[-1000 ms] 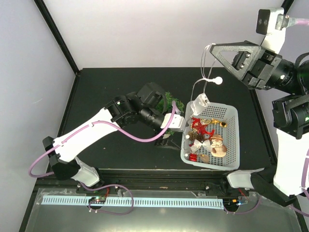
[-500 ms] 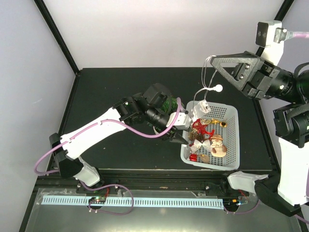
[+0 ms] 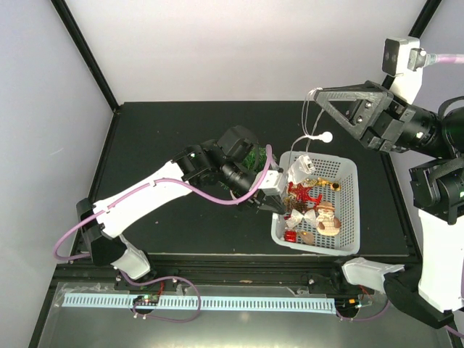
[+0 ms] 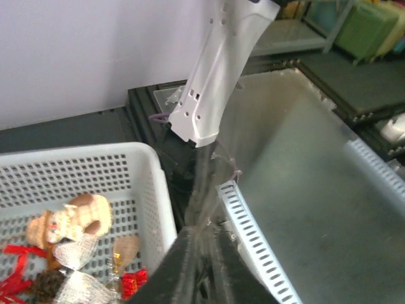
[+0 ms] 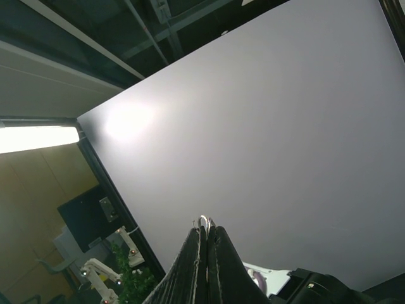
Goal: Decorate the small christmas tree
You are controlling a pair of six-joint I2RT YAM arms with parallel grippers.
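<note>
I need to use my left gripper to pull the silver wire's end up and across behind the tree, because the wire hangs over the basket, beside the small christmas tree.
The small christmas tree shows only as dark green tufts behind my left wrist, left of the white lattice basket. My left gripper is at the basket's left wall, its jaws shut, and a thin blurred wire rises from between the tips. My right gripper hangs high at the back right, shut on a silver wire loop. From it dangles a white bulb and a small white box over the basket.
The basket holds a red star, a small doll figure, silver bows and a little red gift. A pale perforated strip runs along the near frame. Black posts stand at the table's back corners.
My left arm swung right to the basket's left wall and its jaws went from open to shut. My right gripper came down slightly, and the bulb and white box sank toward the basket.
</note>
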